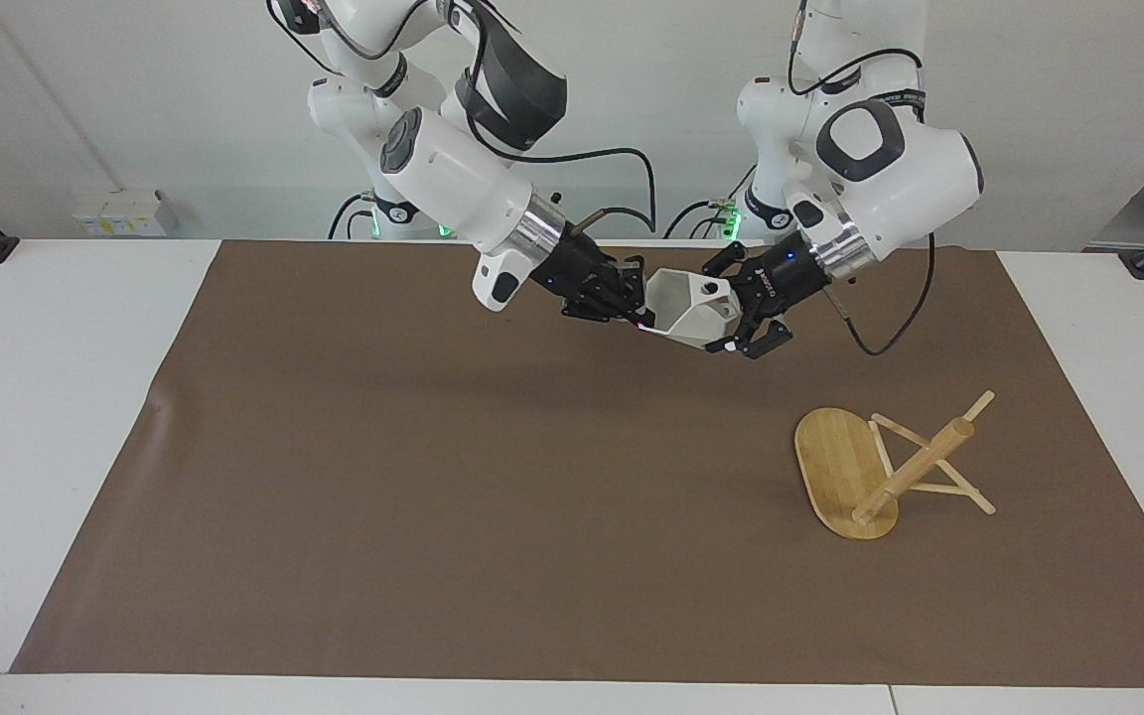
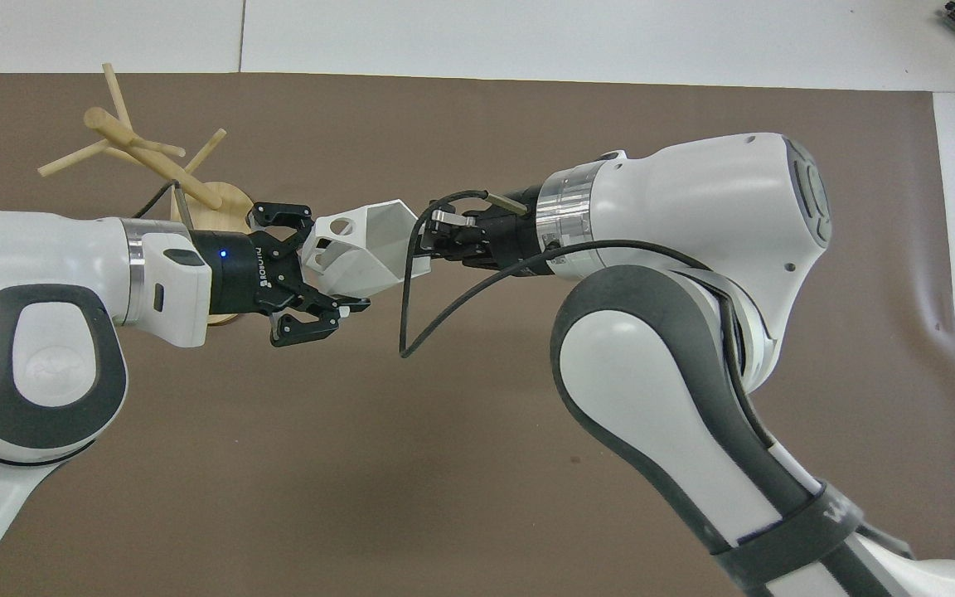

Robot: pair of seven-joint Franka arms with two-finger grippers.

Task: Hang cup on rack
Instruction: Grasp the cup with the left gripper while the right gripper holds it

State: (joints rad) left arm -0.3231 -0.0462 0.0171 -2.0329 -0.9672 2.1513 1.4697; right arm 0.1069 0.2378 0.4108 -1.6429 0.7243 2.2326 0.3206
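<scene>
My right gripper should open and back away from the cup's rim [image 2: 416, 260] it holds before my left gripper takes the cup to the rack [image 2: 159, 160] beside it.
The white faceted cup [image 1: 683, 310] [image 2: 366, 249] hangs in the air over the brown mat, held between both hands. My right gripper [image 1: 643, 310] [image 2: 424, 249] is shut on its rim. My left gripper [image 1: 726, 310] [image 2: 324, 265] is shut on the other end, where the handle with the round hole sits. The bamboo rack [image 1: 835, 462] [image 2: 154, 162] stands on the mat toward the left arm's end, its base flat and its post [image 1: 915, 472] upright, with pegs clear of the mat. It is apart from both grippers.
The brown mat [image 1: 383, 477] covers most of the white table [image 1: 46, 397]. A black cable [image 2: 411, 323] loops down from the right wrist beside the cup.
</scene>
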